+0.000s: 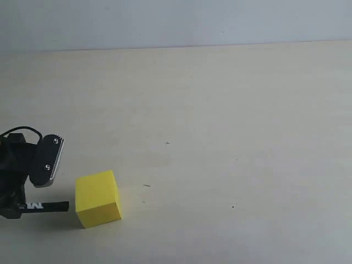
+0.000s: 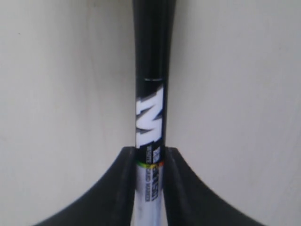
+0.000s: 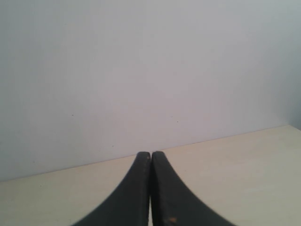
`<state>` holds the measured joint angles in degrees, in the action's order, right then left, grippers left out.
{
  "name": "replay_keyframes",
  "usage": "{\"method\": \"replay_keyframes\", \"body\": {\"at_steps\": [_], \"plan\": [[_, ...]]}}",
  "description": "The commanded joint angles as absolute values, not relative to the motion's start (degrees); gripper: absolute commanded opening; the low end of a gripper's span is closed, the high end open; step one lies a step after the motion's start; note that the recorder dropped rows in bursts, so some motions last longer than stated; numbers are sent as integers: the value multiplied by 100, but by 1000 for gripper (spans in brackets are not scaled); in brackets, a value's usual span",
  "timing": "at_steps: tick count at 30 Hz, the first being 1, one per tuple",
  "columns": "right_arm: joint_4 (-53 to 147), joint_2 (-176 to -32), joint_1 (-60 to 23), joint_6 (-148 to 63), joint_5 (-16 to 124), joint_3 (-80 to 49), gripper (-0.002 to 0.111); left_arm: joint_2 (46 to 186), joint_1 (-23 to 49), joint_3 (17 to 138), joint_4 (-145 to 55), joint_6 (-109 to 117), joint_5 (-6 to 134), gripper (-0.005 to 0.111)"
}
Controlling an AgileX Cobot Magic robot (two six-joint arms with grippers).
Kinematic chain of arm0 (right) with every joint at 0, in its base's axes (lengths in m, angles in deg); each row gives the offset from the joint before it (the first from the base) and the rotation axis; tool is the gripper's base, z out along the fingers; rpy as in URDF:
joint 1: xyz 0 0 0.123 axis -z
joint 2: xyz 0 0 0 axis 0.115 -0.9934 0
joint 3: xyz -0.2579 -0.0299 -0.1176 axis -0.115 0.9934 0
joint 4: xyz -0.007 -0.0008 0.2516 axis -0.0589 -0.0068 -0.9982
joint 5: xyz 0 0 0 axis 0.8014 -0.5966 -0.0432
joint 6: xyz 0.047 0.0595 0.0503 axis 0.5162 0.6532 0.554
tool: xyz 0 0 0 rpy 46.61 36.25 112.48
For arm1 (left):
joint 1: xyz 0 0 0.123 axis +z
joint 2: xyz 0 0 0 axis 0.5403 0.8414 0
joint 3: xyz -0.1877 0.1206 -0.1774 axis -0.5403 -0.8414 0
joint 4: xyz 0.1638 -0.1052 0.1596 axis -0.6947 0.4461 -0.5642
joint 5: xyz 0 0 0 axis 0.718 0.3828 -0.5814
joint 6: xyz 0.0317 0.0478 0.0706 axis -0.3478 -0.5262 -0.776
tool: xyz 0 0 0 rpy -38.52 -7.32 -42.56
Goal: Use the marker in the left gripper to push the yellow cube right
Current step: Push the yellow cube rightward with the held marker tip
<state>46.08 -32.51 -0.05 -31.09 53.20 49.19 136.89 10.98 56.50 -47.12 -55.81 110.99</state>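
Note:
I should back my left gripper off and push nearer the cube's far corner [image 1: 77, 183], because the yellow cube sits crooked with the marker's tip [image 1: 66, 206] by the cube's near corner.
The yellow cube [image 1: 98, 198] rests on the table at the lower left of the exterior view. Just left of it is my left gripper [image 1: 22, 204], shut on the marker [image 1: 48, 207], which lies level and points right. The marker's black tip ends just short of the cube's left face; they do not touch. In the left wrist view the marker [image 2: 151, 117] runs out from between the black fingers [image 2: 122, 188], and the cube is out of view there. My right gripper [image 3: 150, 155] is shut with nothing in it, and does not appear in the exterior view.
The beige table [image 1: 231, 126] stretches to the right of the cube and back to a pale wall [image 1: 176, 22]. A few tiny dark specks [image 1: 167, 143] mark its surface. The right wrist view faces the wall [image 3: 141, 70] over the table's far edge.

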Motion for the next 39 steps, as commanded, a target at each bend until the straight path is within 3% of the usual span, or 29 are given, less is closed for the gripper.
{"method": "replay_keyframes", "body": {"at_steps": [1,9,16,23,35,39], "plan": [[4599,-3216,26,-3110,5318,4944,0,13685,1030,5625,-4288,-5628,10789,0],[4599,-3216,26,-3110,5318,4944,0,13708,677,5625,-4209,-5792,10680,0],[4599,-3216,26,-3110,5318,4944,0,13708,1138,5625,-5088,-5303,10773,0],[4599,-3216,26,-3110,5318,4944,0,13708,1144,5625,-4934,-5627,10584,0],[4599,-3216,26,-3110,5318,4944,0,14018,109,6242,-4371,-5874,10762,0],[4559,-3216,26,-3110,5329,4944,0,14016,233,6365,-4609,-5593,10831,0]]}}
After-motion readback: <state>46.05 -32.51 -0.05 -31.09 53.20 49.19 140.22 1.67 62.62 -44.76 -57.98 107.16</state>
